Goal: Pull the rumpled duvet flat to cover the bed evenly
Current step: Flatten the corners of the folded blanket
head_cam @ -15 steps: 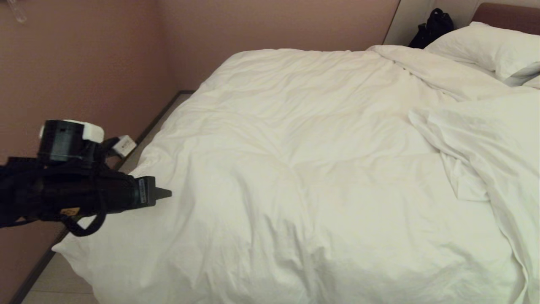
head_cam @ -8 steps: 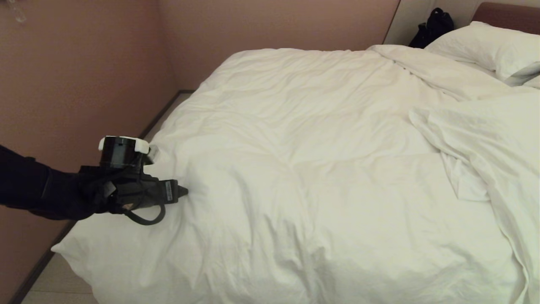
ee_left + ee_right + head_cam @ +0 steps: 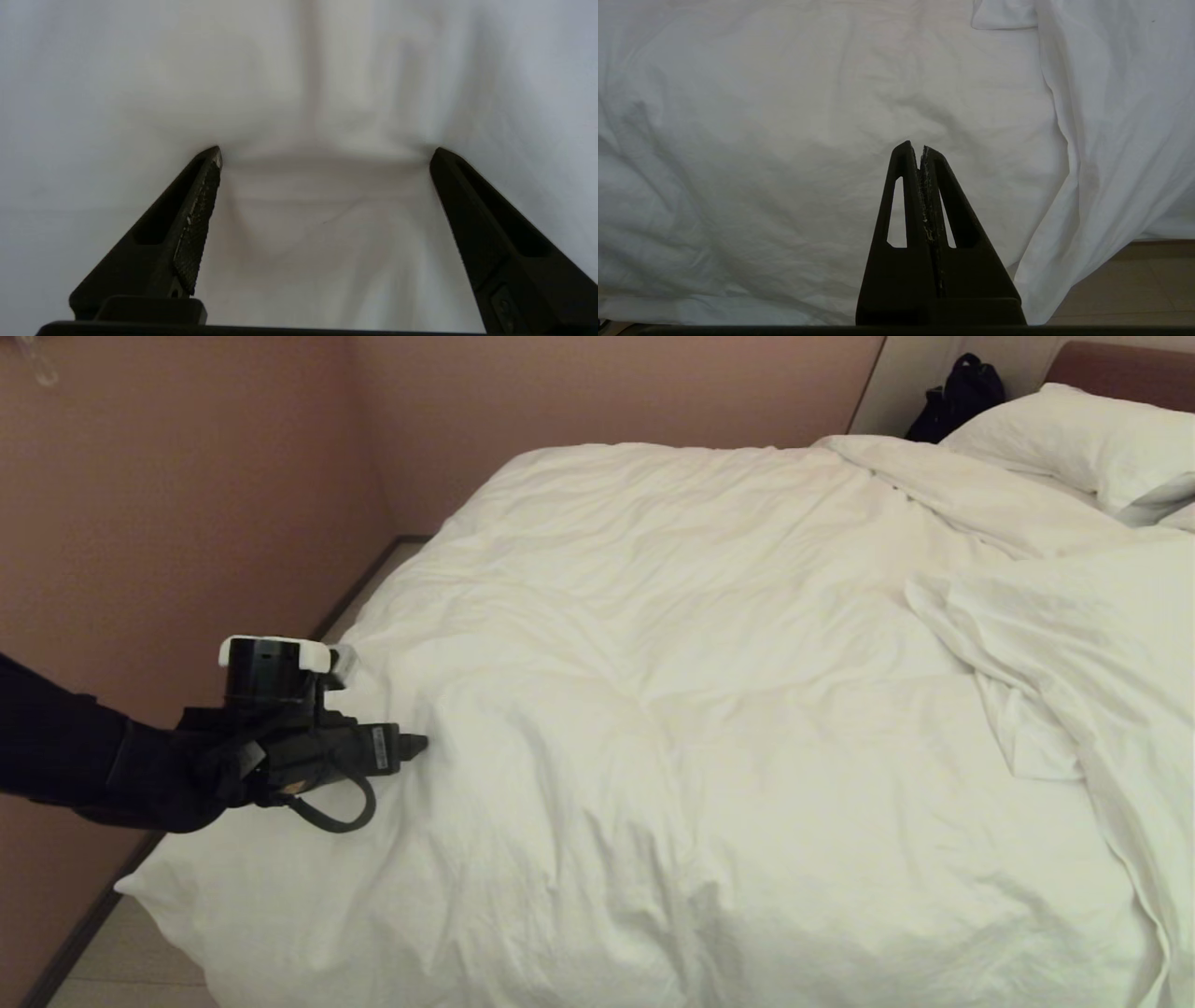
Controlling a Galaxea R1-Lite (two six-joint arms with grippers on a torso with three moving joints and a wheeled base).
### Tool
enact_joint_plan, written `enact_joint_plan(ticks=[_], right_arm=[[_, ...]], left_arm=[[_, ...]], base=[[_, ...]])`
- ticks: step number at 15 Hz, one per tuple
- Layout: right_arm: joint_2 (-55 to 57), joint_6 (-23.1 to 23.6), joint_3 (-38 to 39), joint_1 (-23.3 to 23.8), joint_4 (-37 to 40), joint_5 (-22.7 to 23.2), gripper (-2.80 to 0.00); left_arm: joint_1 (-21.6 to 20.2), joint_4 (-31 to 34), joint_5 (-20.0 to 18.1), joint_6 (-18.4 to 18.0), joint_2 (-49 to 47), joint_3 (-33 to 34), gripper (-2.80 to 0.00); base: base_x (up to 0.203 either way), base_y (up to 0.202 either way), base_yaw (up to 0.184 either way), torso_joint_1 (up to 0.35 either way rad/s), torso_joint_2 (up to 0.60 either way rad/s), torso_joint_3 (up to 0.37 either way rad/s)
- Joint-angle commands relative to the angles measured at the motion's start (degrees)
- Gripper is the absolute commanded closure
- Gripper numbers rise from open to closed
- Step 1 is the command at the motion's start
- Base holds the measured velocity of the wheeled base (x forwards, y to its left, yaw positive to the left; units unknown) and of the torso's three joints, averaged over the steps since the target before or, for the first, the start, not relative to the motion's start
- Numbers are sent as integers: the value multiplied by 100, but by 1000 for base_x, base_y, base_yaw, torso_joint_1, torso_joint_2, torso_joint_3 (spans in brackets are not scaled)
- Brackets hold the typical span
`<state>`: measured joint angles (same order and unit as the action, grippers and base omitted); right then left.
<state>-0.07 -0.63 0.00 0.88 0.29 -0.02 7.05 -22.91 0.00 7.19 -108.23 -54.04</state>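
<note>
My left gripper should go on pushing in until it closes on the cloth between its fingers, because both open fingers dent the duvet (image 3: 442,757) and a piece of cloth (image 3: 325,187) fills the gap between them.
The white puffy duvet (image 3: 672,709) covers most of the bed; a folded-back flap (image 3: 1074,644) lies rumpled at its right side. The bed shows only as a strip of reddish-brown headboard (image 3: 1120,369) at the far right. My left gripper (image 3: 418,744) comes in from the left, level, with its tips pressed against the duvet's left side. In the left wrist view this gripper (image 3: 325,156) stands open, both fingertips dented into the cloth and a band of duvet (image 3: 327,93) between them, not pinched. My right gripper (image 3: 920,148) is shut and empty, hanging apart from the duvet's (image 3: 761,140) hanging side.
Two white pillows (image 3: 1083,439) lie at the head of the bed. A black bag (image 3: 957,397) sits behind them by the wall. The pink wall (image 3: 187,476) runs close along the bed's left side, leaving a narrow strip of floor (image 3: 327,635). Bare floor (image 3: 1134,280) shows beside the hanging duvet.
My left arm has swung right and forward onto the duvet's left side. Its fingertips now press into the cloth.
</note>
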Motion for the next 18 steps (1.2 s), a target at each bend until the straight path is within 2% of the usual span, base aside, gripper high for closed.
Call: enact_joint_plan(ticks=[1, 12, 13, 18], right_arm=[[7, 1, 0, 0, 6, 2, 0], [7, 1, 0, 0, 6, -6, 0], [7, 1, 0, 0, -3, 2, 0], [7, 1, 0, 0, -3, -6, 0]], left_arm=[[7, 4, 10, 12, -109, 9, -280], [-1, -56, 9, 54, -1051, 52, -280], [-1, -56, 9, 54, -1033, 35, 0], [-1, -65, 9, 54, -1007, 60, 0]], base=[[0, 0, 0, 0, 0, 0], [0, 0, 0, 0, 0, 0], [0, 0, 0, 0, 0, 0], [0, 0, 0, 0, 0, 0]])
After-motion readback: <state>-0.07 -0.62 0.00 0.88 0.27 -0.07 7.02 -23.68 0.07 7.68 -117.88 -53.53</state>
